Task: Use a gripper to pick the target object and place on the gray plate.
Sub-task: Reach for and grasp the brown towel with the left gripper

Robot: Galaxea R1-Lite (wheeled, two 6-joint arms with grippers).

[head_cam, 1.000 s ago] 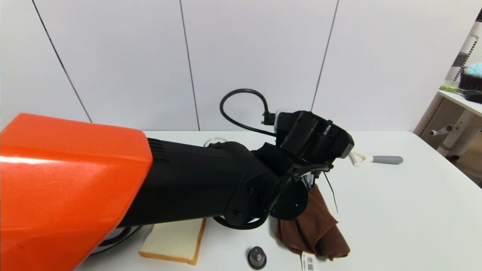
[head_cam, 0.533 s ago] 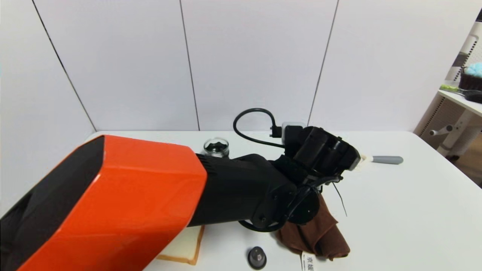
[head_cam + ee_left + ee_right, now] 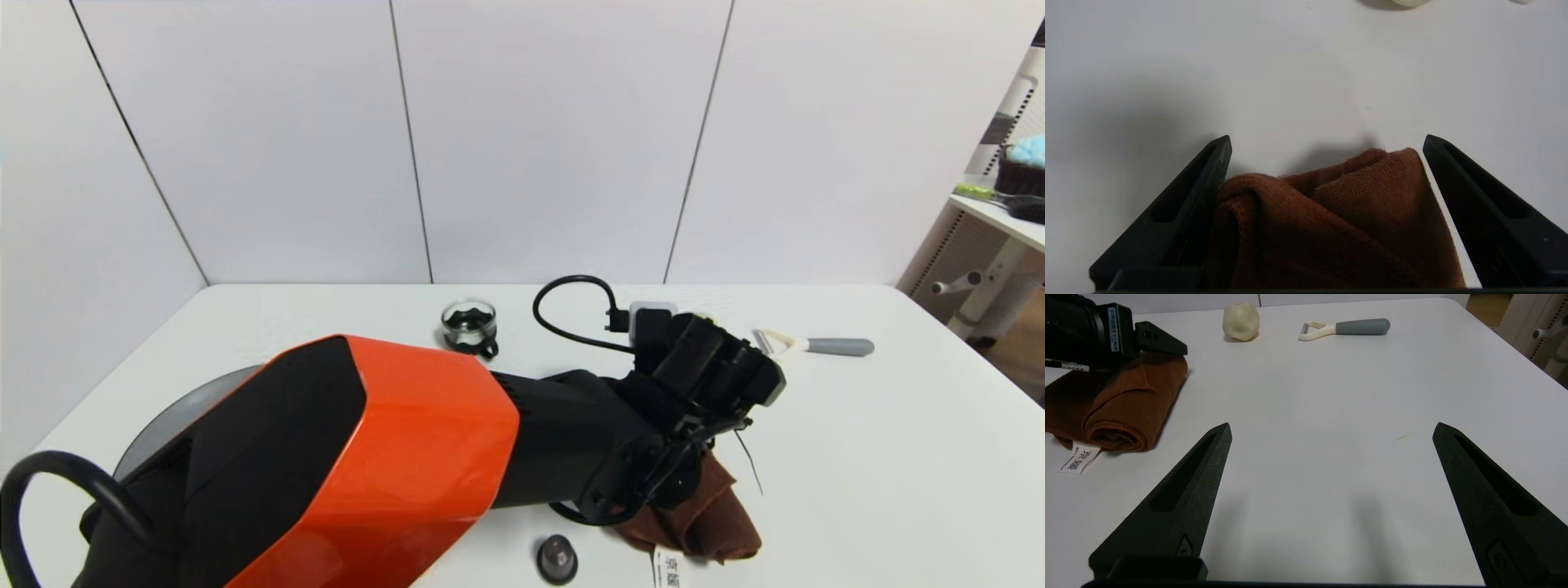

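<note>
My left gripper's fingertips straddle the overlapping folds (image 3: 1317, 196), so the dark brown towel (image 3: 720, 520) will stay bundled and hang down when I lift it.
The dark brown towel (image 3: 712, 523) lies folded on the white table near the front edge, with its white tag (image 3: 671, 569) toward me. My left gripper (image 3: 1327, 141) is down over its far end, open, with one jaw on each side of the towel (image 3: 1339, 220). In the head view the wrist hides the jaws. The towel (image 3: 1114, 404) and one left finger (image 3: 1161, 339) also show in the right wrist view. Only a sliver of the gray plate (image 3: 167, 418) shows at the left behind my arm. My right gripper (image 3: 1331, 428) is open and empty, low over bare table right of the towel.
A beige dough ball (image 3: 1241, 320) and a peeler (image 3: 808, 345) lie beyond the towel. A small glass jar (image 3: 469, 324) stands at the back middle. A small black cap (image 3: 557, 559) sits at the front edge. A shelf stands off the table's right side.
My left arm has swung down and forward, lowering its wrist onto the towel. The bread slice is now hidden under the arm; the jar and plate edge have come into view.
</note>
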